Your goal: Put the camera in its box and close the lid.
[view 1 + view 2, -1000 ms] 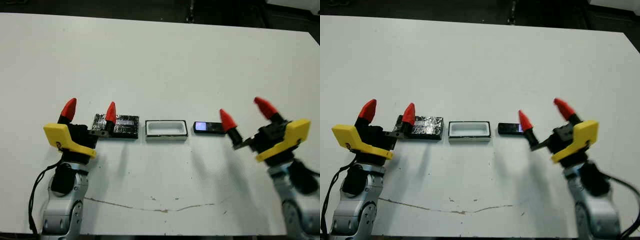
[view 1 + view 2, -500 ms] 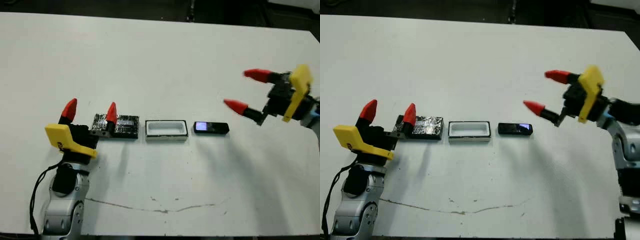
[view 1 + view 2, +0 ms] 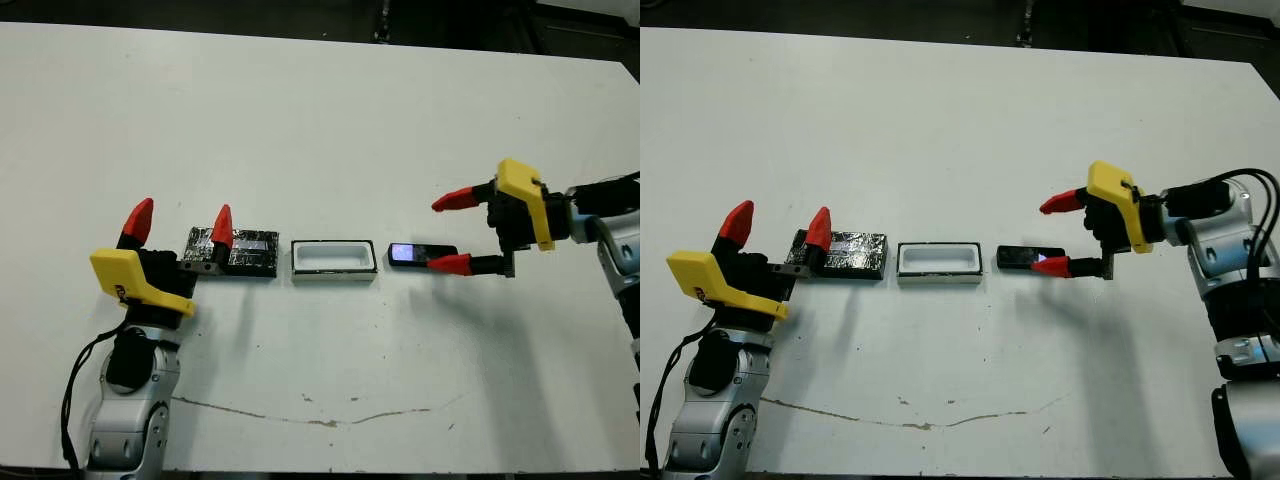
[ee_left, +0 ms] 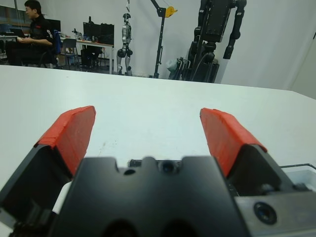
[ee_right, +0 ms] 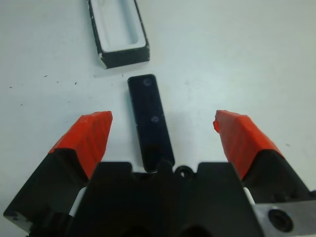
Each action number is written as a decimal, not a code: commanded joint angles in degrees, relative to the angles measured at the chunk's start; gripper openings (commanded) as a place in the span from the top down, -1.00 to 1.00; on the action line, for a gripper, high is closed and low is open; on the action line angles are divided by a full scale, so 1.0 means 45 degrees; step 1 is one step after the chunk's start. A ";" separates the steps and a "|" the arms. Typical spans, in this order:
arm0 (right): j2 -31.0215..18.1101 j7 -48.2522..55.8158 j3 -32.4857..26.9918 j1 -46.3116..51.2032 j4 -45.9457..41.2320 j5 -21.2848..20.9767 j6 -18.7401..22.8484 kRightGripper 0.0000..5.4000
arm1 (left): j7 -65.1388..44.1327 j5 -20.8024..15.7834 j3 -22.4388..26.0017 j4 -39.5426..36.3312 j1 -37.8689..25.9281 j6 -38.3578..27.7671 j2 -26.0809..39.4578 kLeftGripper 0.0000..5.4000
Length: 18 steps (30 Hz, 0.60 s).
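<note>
The box's white hollow [image 3: 335, 256] has a long, narrow shape like the camera [image 3: 414, 254]. The camera should therefore come to rest flat inside the box's rim when I lower it.
The camera [image 3: 412, 255] lies flat on the table with its glossy black face up, just right of the box [image 3: 333, 273]. The box is a shallow white tray with a dark rim, and nothing lies in it. The glossy black lid [image 3: 250, 252] rests to the left of the box. My right gripper [image 3: 432, 235] is open and reaches in from the right. In the right wrist view the camera [image 5: 150, 118] lies lengthwise between the two fingers, with the box [image 5: 124, 55] beyond it. My left gripper [image 3: 181, 218] is open and hovers by the lid's left end.
A thin brownish crack line [image 3: 320, 418] runs across the table near its front edge. In the left wrist view, a seated person [image 4: 30, 27] and parked robot stands [image 4: 215, 39] show beyond the table's far edge.
My right arm has swung down and leftward from its raised spot at the right, so its open fingers now flank the camera's right end. The left arm, box and lid have not moved.
</note>
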 commanded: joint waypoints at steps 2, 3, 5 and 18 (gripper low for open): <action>0.0111 -0.0025 0.0071 0.0028 0.0008 -0.0196 -0.0030 -1.00 | -0.0027 -0.0124 -0.0019 0.0032 0.0148 0.0178 -0.0024 -0.99; 0.0115 -0.0043 0.0080 0.0049 -0.0012 -0.0218 0.0009 -1.00 | -0.0026 -0.0146 -0.0020 0.0020 0.0153 0.0188 -0.0029 -0.99; 0.0104 -0.0102 0.0136 0.0100 -0.0101 -0.0311 0.0203 -1.00 | -0.0033 -0.0168 -0.0020 0.0053 0.0145 0.0158 -0.0036 -0.99; 0.0349 -0.0033 0.0384 0.0198 0.0211 -0.0551 0.0728 -1.00 | 0.0163 0.0139 -0.0130 -0.0052 0.0099 0.0289 -0.0021 -0.99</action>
